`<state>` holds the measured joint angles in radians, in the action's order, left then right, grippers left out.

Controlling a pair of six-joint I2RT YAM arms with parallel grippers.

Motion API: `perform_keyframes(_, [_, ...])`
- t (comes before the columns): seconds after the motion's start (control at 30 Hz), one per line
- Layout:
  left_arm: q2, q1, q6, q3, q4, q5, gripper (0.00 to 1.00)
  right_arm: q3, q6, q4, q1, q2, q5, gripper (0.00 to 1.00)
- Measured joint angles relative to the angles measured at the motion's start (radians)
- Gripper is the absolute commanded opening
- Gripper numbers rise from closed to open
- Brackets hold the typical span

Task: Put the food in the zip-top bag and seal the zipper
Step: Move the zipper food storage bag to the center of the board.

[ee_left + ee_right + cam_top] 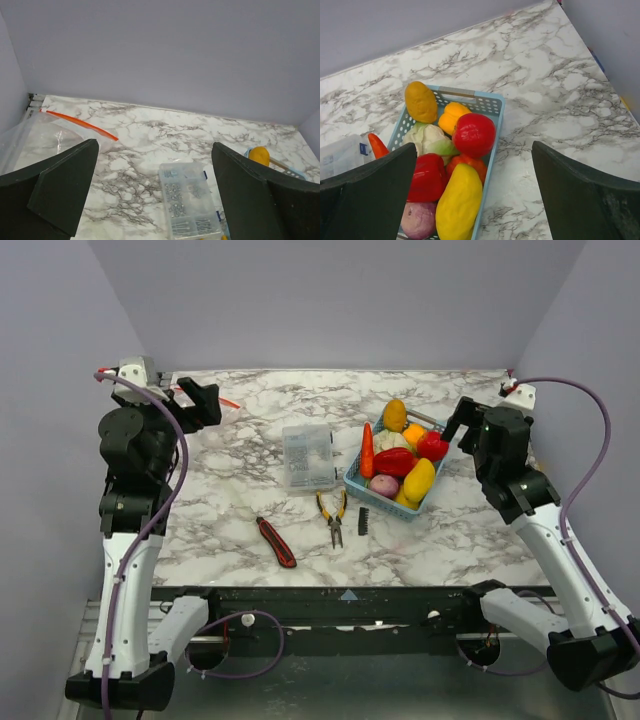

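The zip-top bag [226, 417] is clear of the compartment box, so the robot's left gripper should go next toward the bag's clear film [75, 135] until its open fingers are on either side of the film.
The food lies piled in a light blue basket [356, 480] right of centre: an orange carrot [367, 449], a red pepper [395, 461], a long yellow piece [419, 480], a purple piece [384, 485], a white cauliflower [425, 140] and a red tomato [473, 134]. The clear zip-top bag [45, 135] lies flat at the far left corner, with its red-orange zipper [80, 124] along its far side. My left gripper [200, 400] is open and empty above the bag. My right gripper [462, 420] is open and empty, above the basket's right side.
A rigid clear compartment box [308, 456] stands mid-table, left of the basket. Yellow-handled pliers [333, 515], a small black piece [364, 521] and a red-and-black utility knife [277, 541] lie toward the near edge. Walls close off the back and both sides.
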<state>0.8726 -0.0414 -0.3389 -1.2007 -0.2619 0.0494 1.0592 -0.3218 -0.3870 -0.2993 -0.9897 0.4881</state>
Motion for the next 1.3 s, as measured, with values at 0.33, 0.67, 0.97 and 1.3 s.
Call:
perform_keyframes(0.33, [0.240,-0.007,0.005,-0.029,-0.052,-0.065,0.99,0.040,-0.035,-0.063,0.000,-0.070,-0.031,1.00])
perform_keyframes(0.67, [0.499,0.002,-0.025,-0.152,-0.182,-0.293,0.98,0.042,-0.099,-0.158,0.000,-0.082,-0.094,1.00])
perform_keyframes(0.97, [0.840,0.127,-0.235,-0.367,-0.304,-0.283,0.99,-0.024,-0.222,-0.156,0.000,-0.058,-0.094,1.00])
perform_keyframes(1.3, [1.284,0.112,-0.158,-0.902,-0.438,-0.388,0.98,-0.037,-0.238,-0.134,0.000,-0.060,-0.119,1.00])
